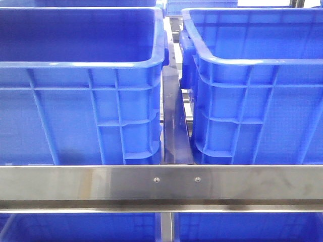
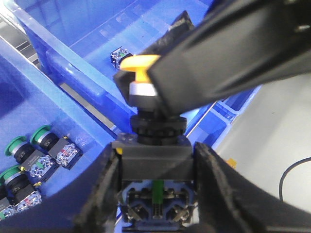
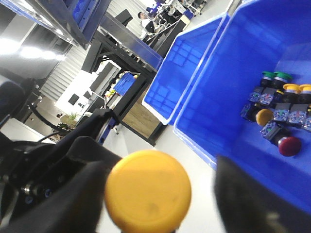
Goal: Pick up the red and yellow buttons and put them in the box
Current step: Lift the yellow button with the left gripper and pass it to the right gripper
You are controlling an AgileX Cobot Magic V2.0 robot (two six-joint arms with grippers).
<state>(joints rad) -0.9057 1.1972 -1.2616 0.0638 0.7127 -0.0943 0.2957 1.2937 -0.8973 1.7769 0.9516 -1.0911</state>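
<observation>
My left gripper is closed on the button's black body. Next, my right gripper takes hold of the button by its yellow dome and brings it to the box.
My left gripper is shut on the black body of a yellow button, which stands upright between its fingers. In the right wrist view the same button's yellow dome sits between the fingers of my right gripper. One finger lies against the dome. The other finger stands well apart from it, so that gripper is open. From the left wrist view a right finger crosses beside the yellow head. Neither gripper shows in the front view.
A blue crate holds several green, yellow and red buttons. Green buttons lie in another crate below my left gripper. Two big blue crates stand behind a steel rail.
</observation>
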